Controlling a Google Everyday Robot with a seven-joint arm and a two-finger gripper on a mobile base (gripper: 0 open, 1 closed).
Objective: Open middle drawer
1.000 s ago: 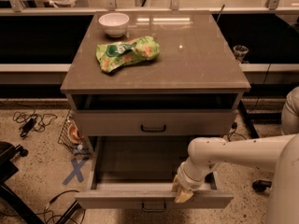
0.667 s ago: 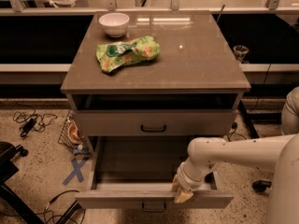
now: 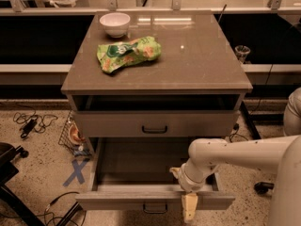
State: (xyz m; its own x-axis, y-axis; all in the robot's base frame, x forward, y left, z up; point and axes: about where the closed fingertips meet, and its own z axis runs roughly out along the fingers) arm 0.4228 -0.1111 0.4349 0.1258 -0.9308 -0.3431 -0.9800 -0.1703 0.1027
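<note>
The middle drawer (image 3: 127, 201) will slide straight farther out when the gripper pulls its front, because the tray's sides (image 3: 96, 161) still run back under the shut drawer above.
The middle drawer (image 3: 155, 199) is pulled far out of the grey-taupe cabinet. It is a wide, shallow tray, and its dark inside looks empty. Its flat front carries a small black bar handle (image 3: 155, 209). My gripper (image 3: 189, 206) is at the right part of that front. It hangs down from the white arm (image 3: 235, 157), which reaches in from the right. One beige finger (image 3: 189, 210) lies across the front's top edge, right of the handle. The drawer above (image 3: 154, 124) is shut, and anything below the open drawer is hidden.
On the cabinet top (image 3: 197, 55) stand a white bowl (image 3: 115, 23) and a green snack bag (image 3: 128, 53). Cables (image 3: 30, 124), a wire basket (image 3: 73, 135) and a blue X floor mark (image 3: 75, 172) lie to the left. A dark chair base (image 3: 9, 173) is at the lower left.
The drawer stays pulled out at the same reach. The gripper's finger seems a little lower and further right over the drawer front.
</note>
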